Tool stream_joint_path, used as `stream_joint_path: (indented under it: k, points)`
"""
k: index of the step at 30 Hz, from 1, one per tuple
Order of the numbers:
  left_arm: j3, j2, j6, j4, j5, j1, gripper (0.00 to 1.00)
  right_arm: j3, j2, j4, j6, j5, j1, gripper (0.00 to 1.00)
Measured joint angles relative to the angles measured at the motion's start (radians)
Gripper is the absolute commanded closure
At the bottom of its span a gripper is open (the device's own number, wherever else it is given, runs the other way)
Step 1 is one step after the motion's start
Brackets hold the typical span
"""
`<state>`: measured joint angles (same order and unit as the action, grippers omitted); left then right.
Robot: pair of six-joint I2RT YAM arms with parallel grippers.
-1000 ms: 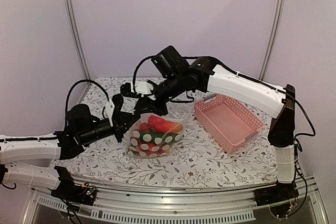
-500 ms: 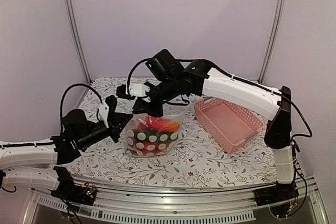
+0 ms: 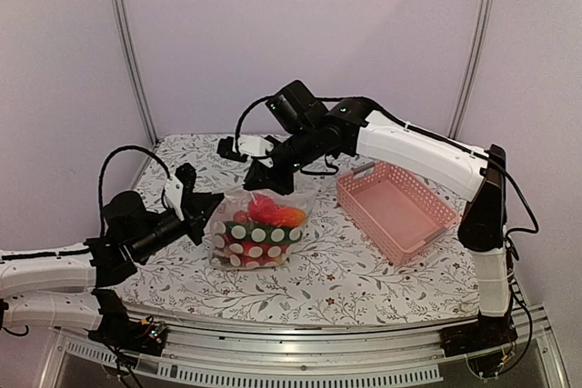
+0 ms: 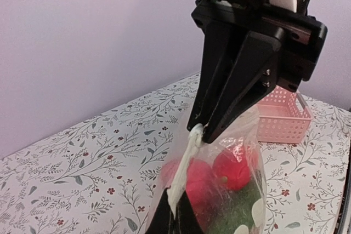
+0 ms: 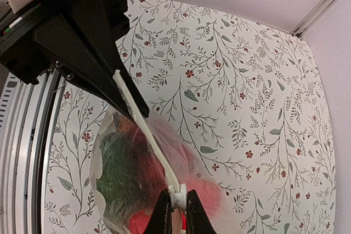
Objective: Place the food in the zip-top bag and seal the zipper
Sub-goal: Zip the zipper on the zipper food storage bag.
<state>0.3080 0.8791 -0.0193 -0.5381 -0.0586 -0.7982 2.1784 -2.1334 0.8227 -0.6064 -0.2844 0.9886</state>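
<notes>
The zipper (image 5: 147, 130) is stretched tight from my left gripper to the slider. My right gripper goes on pulling it toward the basket, but will let go well short of the bag's basket-side end (image 3: 309, 194).
The clear zip-top bag (image 3: 259, 241) with white dots stands on the table, holding the food (image 3: 269, 213): red round fruits (image 4: 235, 169) and a green piece (image 5: 116, 172). The whitish zipper (image 5: 143, 126) is stretched taut between my two grippers. My left gripper (image 3: 221, 205) is shut on the bag's left end of the strip; its fingers pinch it at the bottom of the left wrist view (image 4: 174, 193). My right gripper (image 3: 266, 185) is shut on the white zipper slider (image 5: 177, 197) and also shows in the left wrist view (image 4: 201, 130). The eggplant cannot be made out.
A pink lattice basket (image 3: 396, 211) stands to the right of the bag, with nothing showing inside it. The table has a floral cloth (image 3: 364, 270). Grey walls stand close behind. The right arm reaches over the table from the right, above the basket.
The bag and my left gripper have shifted a little to the left, and my right gripper a little to the right. The left arm has drawn back leftward, and the zip strip now runs straight between the two grippers.
</notes>
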Motion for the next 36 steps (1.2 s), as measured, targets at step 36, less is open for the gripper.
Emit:
stream_joint_path:
  k: [36]
  points:
    - [-0.029,0.005,-0.011,-0.027,-0.018,0.0,1.0,-0.185,0.115,0.1,0.003,0.021,-0.115,1.0]
